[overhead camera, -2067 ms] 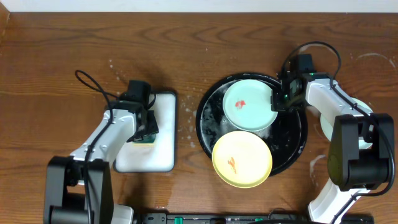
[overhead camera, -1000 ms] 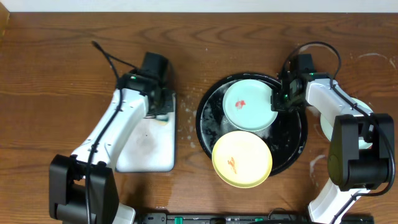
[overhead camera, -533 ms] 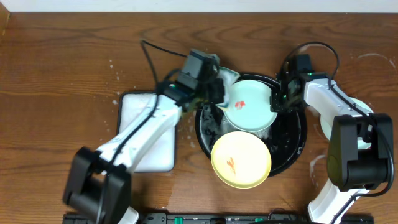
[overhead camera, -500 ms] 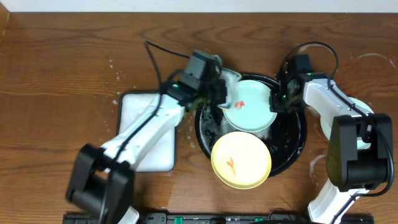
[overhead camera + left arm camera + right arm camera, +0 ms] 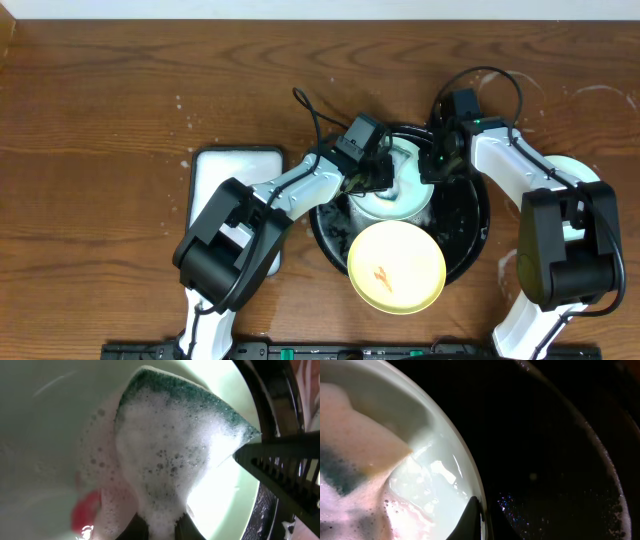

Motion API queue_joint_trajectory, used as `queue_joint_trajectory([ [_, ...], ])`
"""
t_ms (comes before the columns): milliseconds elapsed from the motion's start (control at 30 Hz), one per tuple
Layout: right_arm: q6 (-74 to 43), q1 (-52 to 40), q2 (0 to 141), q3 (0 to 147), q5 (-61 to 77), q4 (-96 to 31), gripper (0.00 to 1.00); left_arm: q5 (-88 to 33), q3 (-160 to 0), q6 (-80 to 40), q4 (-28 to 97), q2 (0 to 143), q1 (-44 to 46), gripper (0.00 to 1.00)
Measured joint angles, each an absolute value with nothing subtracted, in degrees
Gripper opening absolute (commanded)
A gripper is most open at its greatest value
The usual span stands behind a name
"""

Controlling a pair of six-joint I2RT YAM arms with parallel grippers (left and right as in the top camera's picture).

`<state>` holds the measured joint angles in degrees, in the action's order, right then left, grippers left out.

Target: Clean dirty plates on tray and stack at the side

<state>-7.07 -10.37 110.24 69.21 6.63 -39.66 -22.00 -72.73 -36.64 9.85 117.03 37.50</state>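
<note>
I can see the foamy green sponge (image 5: 172, 447) pressing beside the red smear on the mint-green plate, so next I wipe the sponge back across that smear (image 5: 86, 511) with my left gripper.
A mint-green plate (image 5: 400, 192) lies at the back of the black tray (image 5: 474, 228). My right gripper (image 5: 432, 166) is shut on its right rim, and in the right wrist view the fingers (image 5: 472, 519) pinch that rim (image 5: 465, 467). My left gripper (image 5: 384, 176) is shut on a foamy green sponge (image 5: 170, 455), which presses on the plate's face (image 5: 45, 435). A red smear (image 5: 84, 512) shows beside the foam. A pale yellow plate (image 5: 397, 266) with an orange smear sits at the tray's front.
The white rectangular tray (image 5: 215, 172) stands left of the black tray, partly under my left arm. A pale plate (image 5: 566, 172) lies on the wood at the right, half hidden by my right arm. Soapy splashes mark the wood near the tray.
My left arm has swung from the white tray over to the black tray, bringing the sponge onto the mint-green plate. The right gripper has kept its grip on the rim.
</note>
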Motion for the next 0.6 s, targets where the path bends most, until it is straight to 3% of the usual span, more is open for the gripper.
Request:
queue_joint_trajectory([
  [400,-7.1,-10.7,110.2,69.2,7.4,-39.9,0.01,-5.5,-80.4,-29.5,28.3,117.3,36.0,0.07],
  [600,-7.2,-11.4,110.2,69.2,7.9,-40.2,0.01,-2.2,-82.0,-28.3,29.9,117.9,36.9,0.08],
])
